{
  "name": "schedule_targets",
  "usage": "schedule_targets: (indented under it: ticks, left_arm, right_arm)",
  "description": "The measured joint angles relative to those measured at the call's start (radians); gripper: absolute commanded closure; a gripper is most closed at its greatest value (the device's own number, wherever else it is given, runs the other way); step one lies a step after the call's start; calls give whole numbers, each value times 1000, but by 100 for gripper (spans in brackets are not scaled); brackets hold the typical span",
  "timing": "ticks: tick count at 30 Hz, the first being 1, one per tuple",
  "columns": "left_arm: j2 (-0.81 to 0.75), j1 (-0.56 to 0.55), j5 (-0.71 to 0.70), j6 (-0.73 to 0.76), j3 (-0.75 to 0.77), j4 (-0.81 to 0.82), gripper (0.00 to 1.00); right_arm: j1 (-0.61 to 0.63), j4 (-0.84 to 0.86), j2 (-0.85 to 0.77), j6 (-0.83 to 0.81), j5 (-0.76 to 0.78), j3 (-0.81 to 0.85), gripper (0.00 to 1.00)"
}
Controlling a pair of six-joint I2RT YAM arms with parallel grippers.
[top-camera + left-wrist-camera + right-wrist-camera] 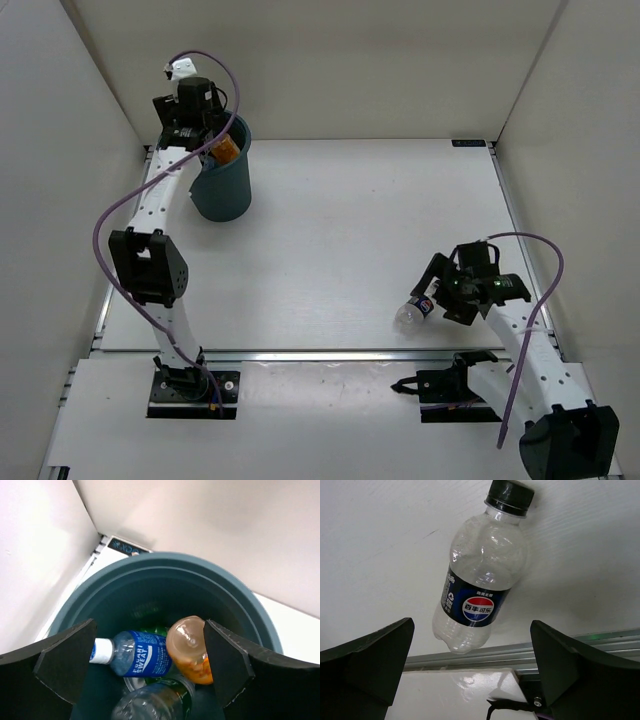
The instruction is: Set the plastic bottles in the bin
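Note:
I should first move my left gripper back toward the near side, because it blocks the bin's opening (pixel 234 138). Then my right gripper should bring the dark-cap bottle (pixel 413 312) over and drop it in.
The dark teal bin (pixel 225 190) stands at the far left of the table. My left gripper (pixel 205 135) hovers over its rim, open. In the left wrist view the gripper (pixel 149 630) looks down into the bin (pixel 165 560). Inside lie the blue-label bottle (pixel 137 653), the green-label bottle (pixel 160 697) and the orange bottle (pixel 190 647), which is right beside the right finger (pixel 225 660). The orange bottle also shows at the bin's mouth (pixel 228 150). The dark-cap bottle (pixel 418 308) lies on the table at the near right. My right gripper (pixel 435 290) is open just above its base end (pixel 480 580), not touching it.
A metal rail (pixel 330 355) runs along the table's near edge, close to the dark-cap bottle's base (pixel 520 652). White walls enclose the table on the left, far and right sides. A small black tag (pixel 470 143) sits at the far right corner.

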Motion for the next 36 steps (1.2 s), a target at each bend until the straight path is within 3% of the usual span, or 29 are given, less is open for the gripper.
schedule_targets:
  ticks: [7,14,17,18,19,21,29,36]
  left_arm:
    - [-161,-16,121,-15,-35,-80,2]
    - [-618,-91,240,-60,-484,-107,1]
    - [-758,-94,270,-85,-632,-161,1]
    - [-780,-94,269,-90,-660,-201,1]
    - [-790,-94,264,-94,-676,-234,1]
    - [-793,-89,242,-103,-704,-300,1]
    - [-907,-59,194,-145,-838,-468,1]
    - [-986,-43,183,-163,-914,-489,2]
  right_arm:
    - [70,62,101,78,50,-32,1]
    - [74,160,200,102,101,-64,3]
    - [96,218,263,99,111,-63,20]
    - [110,230,291,97,111,-57,43]
    - [128,238,323,89,117,-47,57]
    - [162,241,380,78,128,-3,61]
    - [301,278,587,-37,121,351,67]
    - [422,396,919,-230,36,962,67]
